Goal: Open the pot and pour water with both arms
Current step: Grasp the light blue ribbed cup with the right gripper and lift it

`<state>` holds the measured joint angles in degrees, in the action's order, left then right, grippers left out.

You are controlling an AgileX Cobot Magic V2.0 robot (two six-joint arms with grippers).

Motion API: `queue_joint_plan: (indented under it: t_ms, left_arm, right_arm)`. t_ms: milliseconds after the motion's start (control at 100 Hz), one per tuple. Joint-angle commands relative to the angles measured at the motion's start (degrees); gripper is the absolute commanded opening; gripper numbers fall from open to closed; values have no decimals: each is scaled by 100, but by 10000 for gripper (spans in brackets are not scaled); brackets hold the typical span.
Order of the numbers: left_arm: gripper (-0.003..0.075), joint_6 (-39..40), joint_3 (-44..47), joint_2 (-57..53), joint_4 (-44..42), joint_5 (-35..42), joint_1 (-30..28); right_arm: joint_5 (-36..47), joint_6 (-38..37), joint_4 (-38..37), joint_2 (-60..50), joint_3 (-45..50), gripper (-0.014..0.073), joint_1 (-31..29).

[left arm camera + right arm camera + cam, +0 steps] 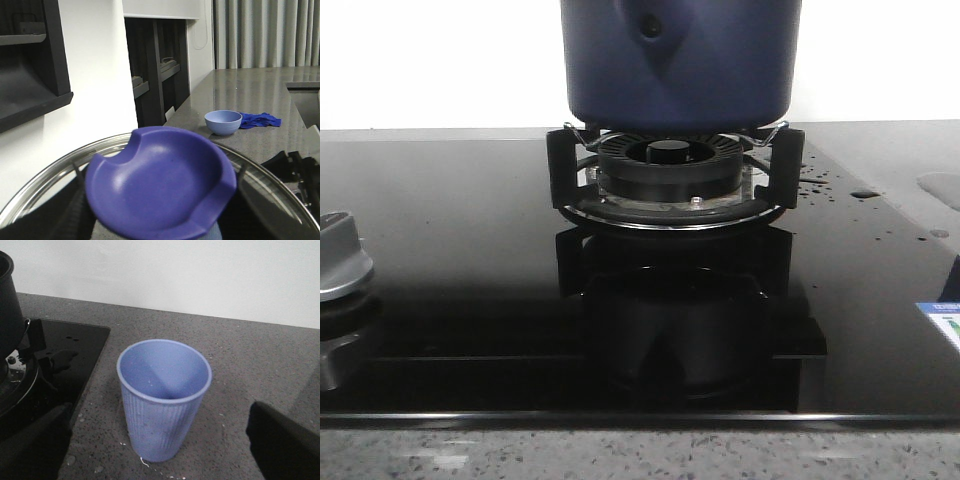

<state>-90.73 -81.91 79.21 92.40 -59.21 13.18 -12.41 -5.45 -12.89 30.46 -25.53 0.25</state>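
Note:
I expect the light-blue cup (162, 402) to dribble a little more onto the glass between it and the pot when I pour, since water drops (865, 194) already wet that spot.
The dark navy pot (680, 60) stands on the burner at the back of the black cooktop; its top is cut off by the front view. Water shows as small drops (815, 185) on the glass to the pot's right and as a thin puddle (62, 359). In the left wrist view, a glass lid with a steel rim (45, 177) and a blue knob (160, 187) fills the frame, held up off the counter. My left gripper (160, 227) is shut on it. My right gripper (157, 452) is open, one finger on each side of a light-blue ribbed cup (162, 400), not touching it.
A black ribbed burner ring (668, 165) and pan supports (560, 165) sit under the pot. A grey control knob (340, 255) is at the front left. A light-blue bowl (223, 122) and a blue cloth (259, 120) lie on the far counter. The pot's edge (9, 315) stands beside the cup.

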Motion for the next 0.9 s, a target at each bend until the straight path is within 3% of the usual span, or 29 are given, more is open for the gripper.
queue_joint_plan:
  t_ms: [0, 180, 490, 670, 890]
  left_arm:
    - [145, 62, -176, -215, 632, -35, -25]
    - [145, 62, -176, -215, 632, -131, -25]
    - [145, 62, -176, -215, 632, -189, -25]
    - [145, 62, -176, -215, 632, -154, -25]
    - [145, 62, -176, -215, 632, -154, -25]
  right_arm:
    - [937, -23, 9, 350, -93, 647, -29]
    - [1476, -23, 183, 1094, -93, 647, -29]
    - [1419, -23, 334, 1229, -93, 647, -42]
    - [1523, -23, 334, 1509, -93, 647, -437]
    - [2495, -23, 633, 2044, -93, 647, -755]
